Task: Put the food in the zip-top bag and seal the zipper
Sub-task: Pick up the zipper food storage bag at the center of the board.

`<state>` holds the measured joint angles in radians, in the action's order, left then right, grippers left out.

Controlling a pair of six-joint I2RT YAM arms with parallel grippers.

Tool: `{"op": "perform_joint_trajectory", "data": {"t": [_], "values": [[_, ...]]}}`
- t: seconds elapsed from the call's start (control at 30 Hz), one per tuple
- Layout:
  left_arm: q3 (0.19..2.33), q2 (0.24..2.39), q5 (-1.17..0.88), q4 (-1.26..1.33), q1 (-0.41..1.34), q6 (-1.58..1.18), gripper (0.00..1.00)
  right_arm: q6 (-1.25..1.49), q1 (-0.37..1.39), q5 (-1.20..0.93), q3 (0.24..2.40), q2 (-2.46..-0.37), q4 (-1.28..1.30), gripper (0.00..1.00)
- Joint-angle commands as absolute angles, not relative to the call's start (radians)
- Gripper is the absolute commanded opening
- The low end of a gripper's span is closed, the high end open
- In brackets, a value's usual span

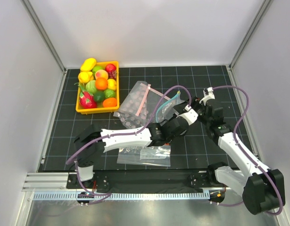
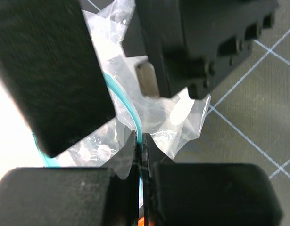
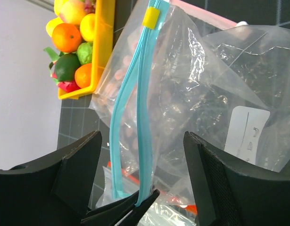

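The zipper's edge nearest my right gripper is in my left gripper, so my right gripper should take hold of that edge while my left gripper pulls the zipper's opposite edge away.
The zip-top bag is crinkled clear plastic, held up off the mat near the middle right. My left gripper is shut on its teal zipper; the closed jaws pinch the strip in the left wrist view. My right gripper is open, its fingers standing either side of the zipper without touching it. A yellow slider sits at the strip's far end. The white label shows on the bag's side. The food is toy fruit in a yellow tray.
A dotted clear bag with a pink strip lies beside the tray. A flat clear bag with a red-orange strip lies under my left arm near the front edge. White walls enclose the black gridded mat.
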<state>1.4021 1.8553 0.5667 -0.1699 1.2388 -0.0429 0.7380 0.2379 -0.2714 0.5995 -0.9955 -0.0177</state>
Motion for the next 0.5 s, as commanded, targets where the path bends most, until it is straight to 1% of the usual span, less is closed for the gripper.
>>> {"op": "perform_joint_trajectory", "data": {"t": [0.0, 0.3, 0.43, 0.47], "values": [[1.384, 1.792, 0.551, -0.109, 1.239, -0.032, 0.00, 0.758, 0.233, -0.344, 0.595, -0.991, -0.124, 0.77], [1.391, 1.804, 0.572, -0.101, 1.239, -0.012, 0.00, 0.752, 0.224, -0.331, 0.615, -1.077, -0.072, 0.71], [1.393, 1.802, 0.571, -0.101, 1.239, -0.012, 0.00, 0.747, 0.225, -0.328, 0.617, -1.101, -0.071, 0.63], [1.393, 1.801, 0.569, -0.101, 1.238, -0.012, 0.00, 0.744, 0.224, -0.327, 0.615, -1.104, -0.071, 0.56]]}}
